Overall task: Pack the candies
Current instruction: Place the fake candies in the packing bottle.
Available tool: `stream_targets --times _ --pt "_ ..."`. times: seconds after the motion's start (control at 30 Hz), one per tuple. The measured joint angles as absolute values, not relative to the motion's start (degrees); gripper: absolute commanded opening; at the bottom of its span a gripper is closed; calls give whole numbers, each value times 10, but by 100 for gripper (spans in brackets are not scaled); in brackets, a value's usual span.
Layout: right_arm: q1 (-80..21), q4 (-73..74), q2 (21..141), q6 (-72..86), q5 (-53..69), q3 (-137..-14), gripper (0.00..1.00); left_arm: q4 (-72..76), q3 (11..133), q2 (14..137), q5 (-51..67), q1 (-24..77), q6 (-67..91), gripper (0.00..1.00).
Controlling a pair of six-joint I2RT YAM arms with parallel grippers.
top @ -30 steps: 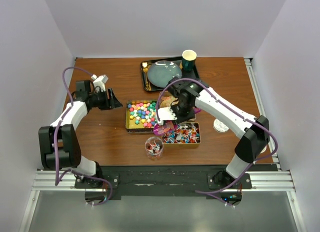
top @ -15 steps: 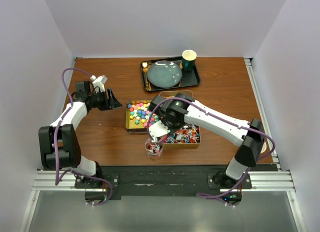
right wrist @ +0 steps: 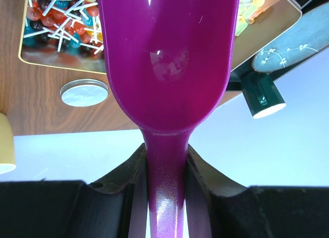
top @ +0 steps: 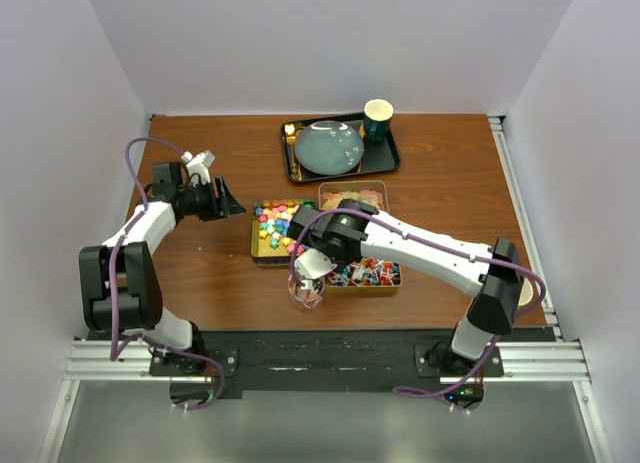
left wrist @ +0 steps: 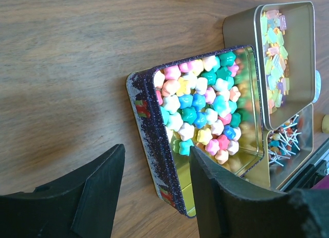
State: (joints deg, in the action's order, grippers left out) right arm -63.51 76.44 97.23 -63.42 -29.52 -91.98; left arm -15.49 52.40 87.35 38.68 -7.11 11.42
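Observation:
I should close my left gripper and press the tin's outside (left wrist: 150,139) before my right gripper scoops gummies, as the multicoloured tin (top: 282,231) stands unsupported beside the pale gummies.
The candies lie in three tins: bright multicoloured pieces (left wrist: 200,112) in a dark-rimmed tin (top: 262,245), pale gummies (top: 352,195) to the right of it, and red-blue stick sweets (top: 375,273) also to the right. My left gripper (left wrist: 154,197) is open, and nothing (left wrist: 151,140) lies between its fingers; the multicoloured tin is to its right. My right gripper (right wrist: 165,181) is shut on the handle of a purple scoop (right wrist: 167,58). In the top view the right gripper (top: 312,265) hangs just above a clear cup (top: 305,295) holding some sweets. I cannot see what is in the scoop.
A black tray (top: 388,161) at the back carries a grey-blue plate (top: 328,148) and a green cup (top: 378,118). A round silver lid (right wrist: 84,92) lies on the table right of the tins. White walls enclose the table on three sides.
My right arm has swung with the scoop from over the stick-sweet tin toward the near left, ending above the clear cup. The left arm has stayed still.

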Motion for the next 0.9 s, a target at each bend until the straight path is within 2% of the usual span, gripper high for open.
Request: stream_targets --times 0.13,0.2,0.23,0.27,0.43,0.67,0.77,0.9 --pt "-641 764 972 -634 -305 -918 0 -154 524 874 390 -71 114 52" --pt "-641 766 971 -633 -305 -920 0 -154 524 874 395 -71 115 34" --pt "-641 768 971 -630 -302 -926 0 -153 524 874 400 -71 118 21" --pt "-638 769 971 -627 -297 -936 0 -152 524 874 407 -71 123 0" --pt "-597 768 972 -586 -223 -1039 0 -96 511 855 490 -72 164 0" --pt "-507 768 1009 -516 -134 -1061 0 319 354 806 675 -57 497 0" --pt "-508 770 1048 -495 -111 -1063 0 417 347 806 710 -38 580 0" --pt "-511 778 1103 -476 -82 -1107 0 449 349 806 730 -23 607 0"
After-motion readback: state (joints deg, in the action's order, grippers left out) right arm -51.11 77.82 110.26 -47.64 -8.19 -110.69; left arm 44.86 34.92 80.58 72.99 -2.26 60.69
